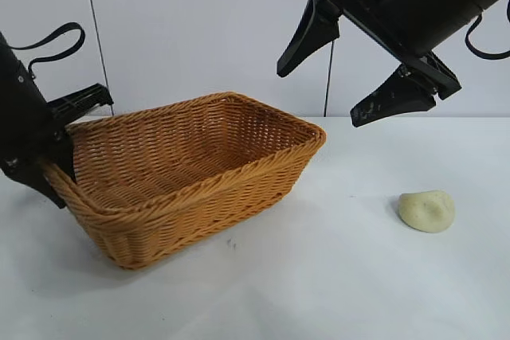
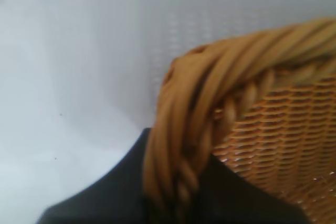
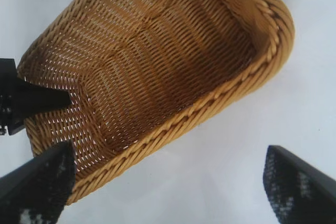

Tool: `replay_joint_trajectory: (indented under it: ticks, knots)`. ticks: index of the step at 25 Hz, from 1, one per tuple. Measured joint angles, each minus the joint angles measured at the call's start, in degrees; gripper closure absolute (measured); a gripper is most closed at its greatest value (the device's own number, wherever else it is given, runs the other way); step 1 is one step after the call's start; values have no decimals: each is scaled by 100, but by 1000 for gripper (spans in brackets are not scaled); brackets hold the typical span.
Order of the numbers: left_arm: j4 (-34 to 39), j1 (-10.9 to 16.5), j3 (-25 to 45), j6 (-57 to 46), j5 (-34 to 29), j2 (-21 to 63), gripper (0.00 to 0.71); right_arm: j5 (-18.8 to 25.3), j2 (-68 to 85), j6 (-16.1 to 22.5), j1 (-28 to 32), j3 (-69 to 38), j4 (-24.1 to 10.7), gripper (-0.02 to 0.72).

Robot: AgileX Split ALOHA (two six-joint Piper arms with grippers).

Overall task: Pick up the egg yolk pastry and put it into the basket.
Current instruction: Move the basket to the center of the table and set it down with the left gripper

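The basket is standing crooked, with its far end (image 1: 307, 142) pointing away from the egg yolk pastry. Next, my left gripper turns the basket straight before it opens to let go of its rim (image 1: 73, 198).
The egg yolk pastry (image 1: 427, 210), a small pale yellow-green lump with a dent, lies on the white table at the right front. The golden-brown wicker basket (image 1: 191, 197) stands left of centre. My left gripper (image 1: 57, 166) is shut on the basket's left rim; the left wrist view shows the braided rim (image 2: 184, 145) between its black fingers. My right gripper (image 1: 319, 93) is open and empty, held high above the table between basket and pastry. In the right wrist view its fingers (image 3: 37, 184) frame the basket (image 3: 157, 66); the pastry is out of that view.
A white table (image 1: 319, 276) runs under everything, with a pale wall (image 1: 199, 21) behind. The left gripper shows at the basket's far end in the right wrist view (image 3: 31, 100).
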State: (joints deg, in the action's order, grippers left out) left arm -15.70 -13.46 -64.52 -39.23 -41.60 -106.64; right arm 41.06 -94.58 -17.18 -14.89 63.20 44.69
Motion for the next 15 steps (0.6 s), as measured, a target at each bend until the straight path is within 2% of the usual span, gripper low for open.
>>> replay_joint_trajectory:
  ticks: [4,9,15]
  knots:
    - [1,52,-679,831,-571,-380,620,76,0,0,0,0,0,8]
    - [-20,52,-1425,1822,-918,-559,620,97,0,0,0,0,0,8]
    - [-26,52,-1814,2602,-1464,-822,620,104,0,0,0,0,7,8]
